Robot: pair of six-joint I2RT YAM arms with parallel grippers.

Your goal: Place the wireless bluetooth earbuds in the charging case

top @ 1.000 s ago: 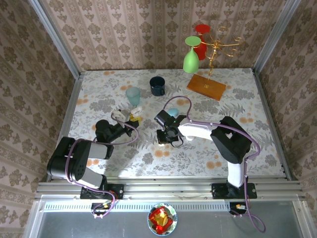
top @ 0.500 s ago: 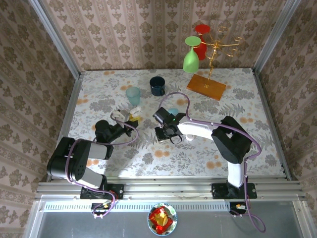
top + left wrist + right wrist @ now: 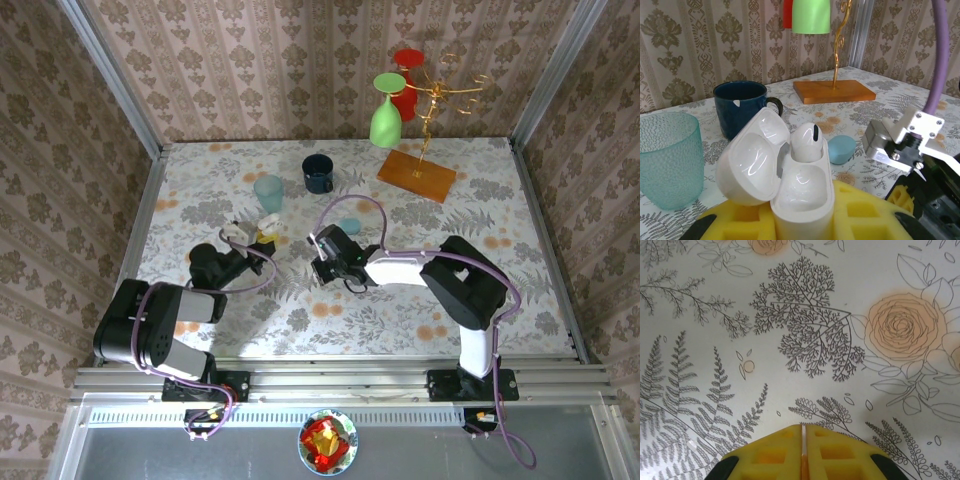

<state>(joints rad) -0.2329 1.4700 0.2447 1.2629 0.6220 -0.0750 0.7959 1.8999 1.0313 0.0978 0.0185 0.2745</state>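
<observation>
The fingers of the robot's right gripper are closed against each other and the case's near socket (image 3: 802, 187) is empty, so the right gripper needs to open and close around the earbud first.
The white charging case (image 3: 805, 200) stands upright between my left gripper's (image 3: 802, 217) yellow foam pads (image 3: 867, 207), which are shut on it. Its lid (image 3: 750, 157) hangs open to the left. One glossy white earbud (image 3: 806, 141) sits in the far socket, and the near socket holds nothing. From above, the left gripper (image 3: 258, 238) and the case (image 3: 270, 221) lie left of centre. My right gripper (image 3: 802, 432) is shut, pads together with nothing between them, just over the bare tablecloth. In the top view the right gripper (image 3: 320, 266) sits a short way right of the case.
A teal tumbler (image 3: 268, 190) and a navy mug (image 3: 318, 173) stand behind the case. A small blue pebble-shaped thing (image 3: 349, 226) lies behind the right wrist. A wooden-based gold rack (image 3: 416, 175) with a hanging green glass (image 3: 386, 120) is at the back right.
The right gripper has swung left and slightly back, closer to the left gripper and the case. The left gripper has barely moved and still grips the case.
</observation>
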